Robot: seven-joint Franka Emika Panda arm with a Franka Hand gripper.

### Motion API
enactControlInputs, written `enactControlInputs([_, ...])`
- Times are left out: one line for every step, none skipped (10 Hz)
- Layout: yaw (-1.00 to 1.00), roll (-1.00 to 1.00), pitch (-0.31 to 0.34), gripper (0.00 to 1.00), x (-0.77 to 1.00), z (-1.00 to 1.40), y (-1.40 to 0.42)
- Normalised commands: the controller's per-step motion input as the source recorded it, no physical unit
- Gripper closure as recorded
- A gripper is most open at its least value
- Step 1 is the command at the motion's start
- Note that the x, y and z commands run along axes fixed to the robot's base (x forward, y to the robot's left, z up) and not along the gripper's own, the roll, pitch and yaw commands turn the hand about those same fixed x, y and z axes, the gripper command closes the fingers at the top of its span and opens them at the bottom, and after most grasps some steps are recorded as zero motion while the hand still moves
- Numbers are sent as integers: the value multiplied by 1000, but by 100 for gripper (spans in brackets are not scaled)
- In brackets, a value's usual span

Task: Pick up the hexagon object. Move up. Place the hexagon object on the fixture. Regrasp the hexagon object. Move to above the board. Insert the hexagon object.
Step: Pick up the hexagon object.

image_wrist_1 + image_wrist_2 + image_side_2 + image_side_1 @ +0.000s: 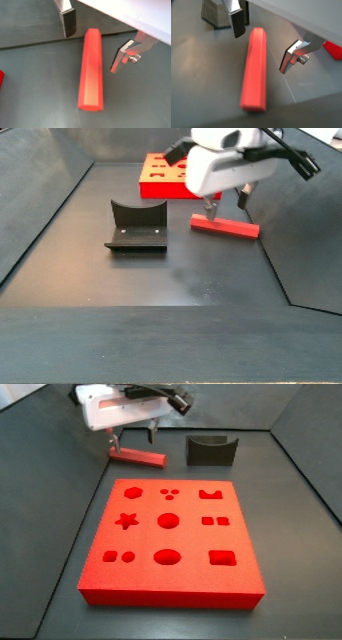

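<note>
My gripper will leave the hexagon object (138, 457) propped there with one end sticking up when it places it, because the fixture's top edge (211, 443) dips in a curve.
The hexagon object (91, 70) is a slim red-pink bar lying flat on the dark floor, seen in both wrist views (255, 67) and both side views (139, 456) (223, 226). My gripper (91, 45) hangs just above it, open, with one finger on each side of the bar's near end and not touching it (260, 47). In the side views the gripper (131, 440) (225, 206) stands over the bar. The fixture (210, 450) (136, 227) stands apart from the bar. The board (171, 538) is the large red slab with shaped holes.
The bin's dark walls (54, 188) rise around the floor. The board's far part (163, 176) shows behind the gripper. A corner of the fixture (216, 15) shows in a wrist view, and a red edge of the board (332, 50) at the side.
</note>
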Motion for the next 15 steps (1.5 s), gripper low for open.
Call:
enactControlInputs([257, 0, -149, 0, 0, -629, 0])
enactControlInputs([166, 0, -100, 0, 91, -566, 6])
enactControlInputs([74, -34, -94, 0, 74, -486, 0])
enactControlInputs([3, -79, -111, 0, 37, -420, 0])
enactControlInputs([0, -110, -136, 0, 0, -397, 0])
enactControlInputs([0, -127, -113, 0, 0, -317, 31])
enactControlInputs([6, -76, -94, 0, 0, -246, 3])
enactControlInputs([0, -36, -159, 0, -166, -186, 0])
enactControlInputs([0, 0, -36, 0, 0, 0, 0])
enactControlInputs([0, 0, 0, 0, 0, 0, 0])
enactControlInputs([0, 0, 0, 100, 0, 0, 0])
enactControlInputs([0, 0, 0, 100, 0, 0, 0])
enactControlInputs([0, 0, 0, 100, 0, 0, 0])
enactControlInputs([0, 0, 0, 100, 0, 0, 0])
enactControlInputs([0, 0, 0, 100, 0, 0, 0])
